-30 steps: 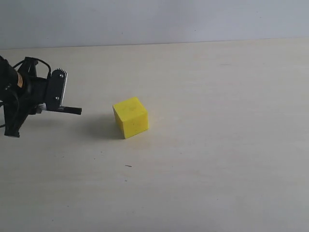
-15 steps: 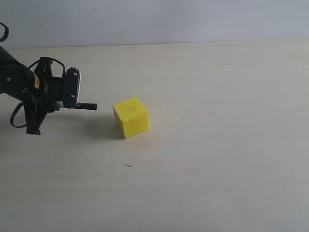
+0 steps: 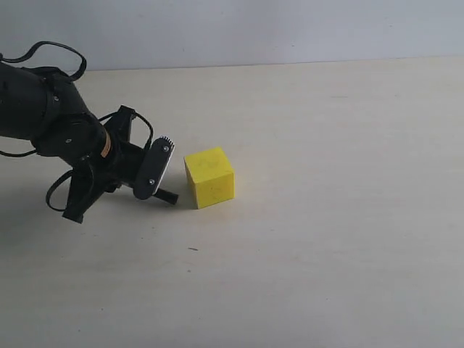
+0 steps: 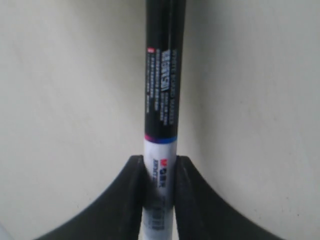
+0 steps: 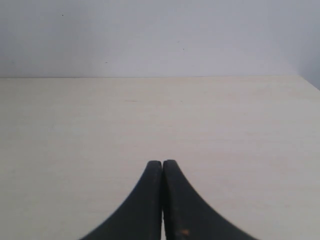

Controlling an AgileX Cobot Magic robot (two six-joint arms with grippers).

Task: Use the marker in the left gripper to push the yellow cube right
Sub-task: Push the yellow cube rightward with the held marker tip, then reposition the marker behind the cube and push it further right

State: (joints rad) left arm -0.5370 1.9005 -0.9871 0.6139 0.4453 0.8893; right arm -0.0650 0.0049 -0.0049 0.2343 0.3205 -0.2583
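Note:
I should first swing the marker toward the cube's far corner with my left gripper, because the yellow cube sits crooked and the marker's black end is at the cube's near corner.
The yellow cube sits on the pale table, left of the middle. My left gripper is just left of it, low over the table and shut on the marker. Only the marker's black end shows past the fingers in the exterior view; it points at the cube's lower left edge, and I cannot tell if it touches. In the left wrist view the fingers clamp the white barrel of the marker, and its black part runs on over the table. My right gripper is shut with nothing in it and is out of the exterior view.
The pale wooden table stretches right of the cube up to a grey wall at the back. A small dark speck lies on the table in front of the cube.
The left arm has swung right and down towards the cube with the marker. The cube now sits a little further right than before.

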